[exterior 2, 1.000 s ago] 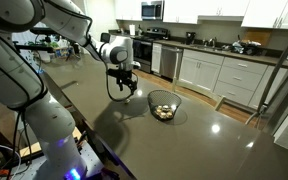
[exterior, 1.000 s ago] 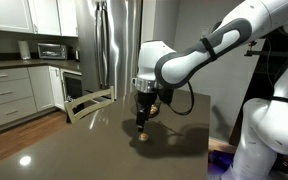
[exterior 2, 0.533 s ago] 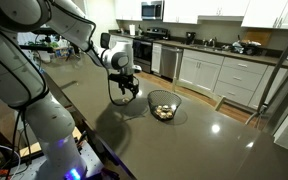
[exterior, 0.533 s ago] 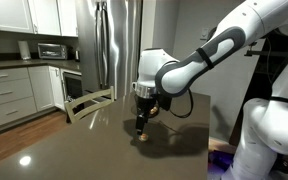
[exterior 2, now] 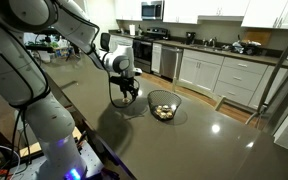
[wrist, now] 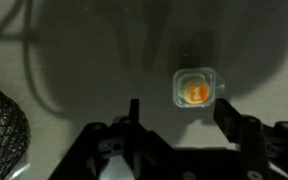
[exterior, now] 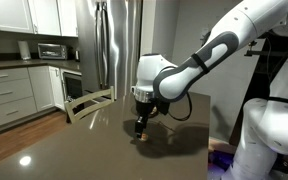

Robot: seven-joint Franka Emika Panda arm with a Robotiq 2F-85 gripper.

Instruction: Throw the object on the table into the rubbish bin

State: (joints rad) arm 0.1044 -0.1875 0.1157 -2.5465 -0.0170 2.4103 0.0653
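The clear plastic cup [wrist: 195,89] is beyond my gripper's fingertips and closer to one finger. Next, I will narrow the open gap without reaching farther, then open it again, so it's too early to count on a grip.
A small clear plastic cup with an orange filling [wrist: 197,90] lies on the dark glossy table, seen in the wrist view just beyond my fingers and a little toward the right one. It shows faintly under the fingers in an exterior view [exterior: 143,137]. My gripper [wrist: 179,115] is open and empty, hovering low over the table with the cup ahead of the gap; it also shows in both exterior views [exterior: 139,126] [exterior 2: 126,96]. The bin is a wire mesh basket [exterior 2: 164,105] on the table, holding some scraps; its edge shows in the wrist view [wrist: 2,125].
A black cable [wrist: 29,60] loops over the table near the basket. The table's edge [exterior 2: 104,150] runs close to my base. Kitchen cabinets [exterior 2: 234,75], a fridge [exterior: 114,45] and a chair [exterior: 89,103] stand beyond the table.
My gripper has come down slightly toward the table and the cup. The cup and the basket have not moved.
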